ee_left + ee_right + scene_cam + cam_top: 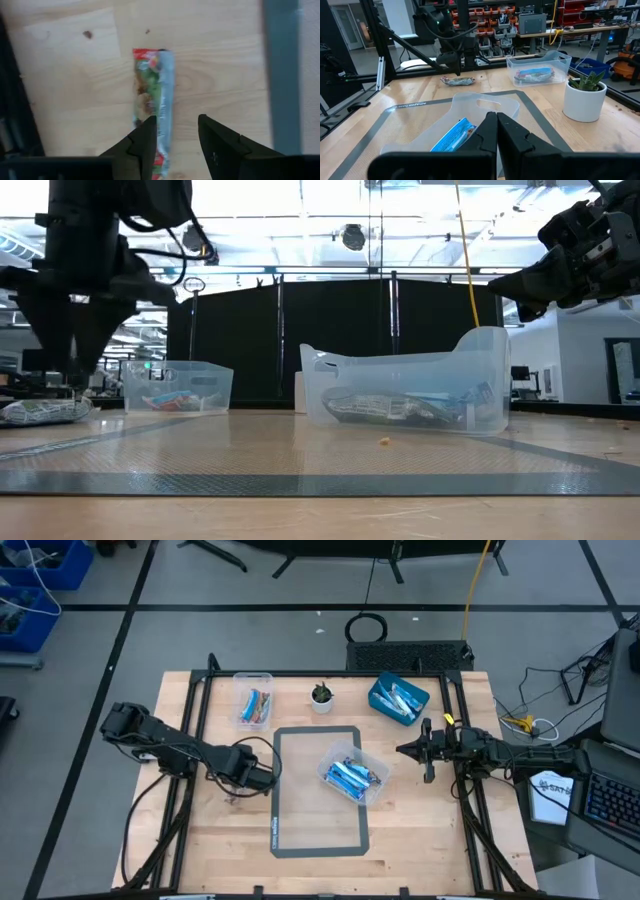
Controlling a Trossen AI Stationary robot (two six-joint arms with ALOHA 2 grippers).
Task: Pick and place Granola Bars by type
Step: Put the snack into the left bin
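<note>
Next, I move my left gripper across until its two fingers are on either side of the bar's near end point(162, 146) before I close it, because one of its fingers is over the granola bar's wrapper point(148, 111).
A granola bar point(152, 97) in a light blue, green and red wrapper lies flat on the bare wood, just left of the grey-edged mat point(275, 790). It also shows in the right wrist view point(457, 80) and the low view point(45, 412). My left gripper point(176, 122) hangs open over the bar, pointing down and a little clear of it; the fingers stand above the bar's near end. My right gripper point(496, 131) is shut and empty. It is held level at the table's right side point(405, 750), pointing toward the middle tub.
A clear tub point(352, 777) with blue bars stands on the mat. Another clear tub point(254, 700) with mixed bars sits at the far left. A blue bin point(398, 700) of bars stands at the far right, with a small potted plant point(321, 697) between them.
</note>
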